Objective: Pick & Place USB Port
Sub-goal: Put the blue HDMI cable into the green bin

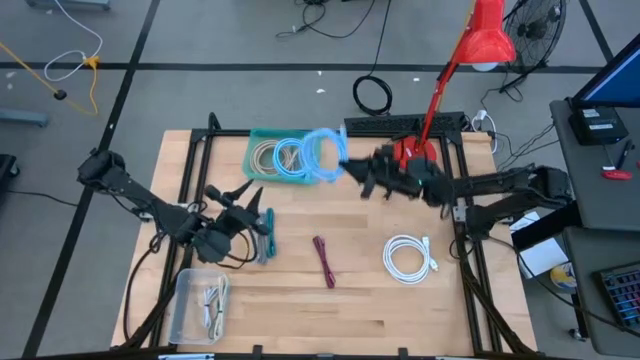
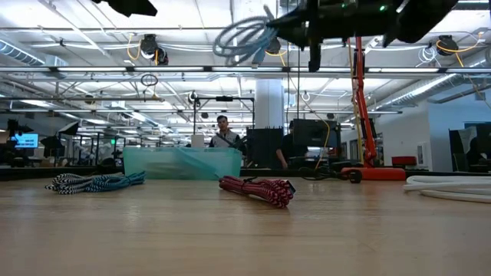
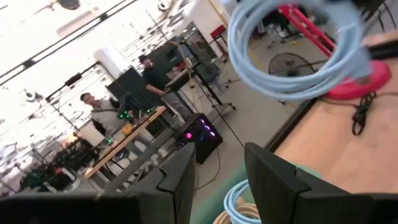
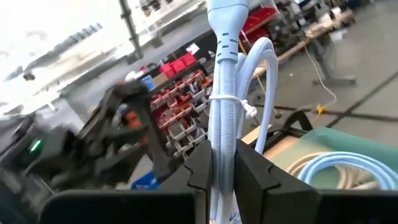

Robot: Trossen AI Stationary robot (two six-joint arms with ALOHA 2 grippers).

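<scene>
The light-blue coil [image 1: 322, 155] is hanging by the teal bin, away from my open left gripper. My right gripper needs to move it above the teal-and-black cable [image 1: 268, 238] to hand it over.
My right gripper [image 1: 362, 178] is shut on a coiled light-blue USB cable [image 1: 322, 157], held in the air over the right end of the teal bin [image 1: 256, 140]. The coil also shows high up in the low view [image 2: 245, 34] and in the left wrist view [image 3: 292, 56]. The bin holds other coiled cables [image 1: 277, 157]. My left gripper [image 1: 250, 197] is open and empty at the table's left, above a teal-and-black cable [image 1: 265, 237]. My right gripper pinches the cable's bundled straight section [image 4: 222, 134] between its two fingers, just below the white tie. The fingers come level from the table's right. The coil sticks out beyond the fingertips toward the left, lifted clear of the bin and table.
A maroon cable [image 1: 325, 262] lies mid-table and a white coiled cable [image 1: 408, 257] at the right. A clear box [image 1: 198, 306] with cables stands at the near left. A red lamp stand [image 1: 440, 90] rises at the far right. People show in the room behind.
</scene>
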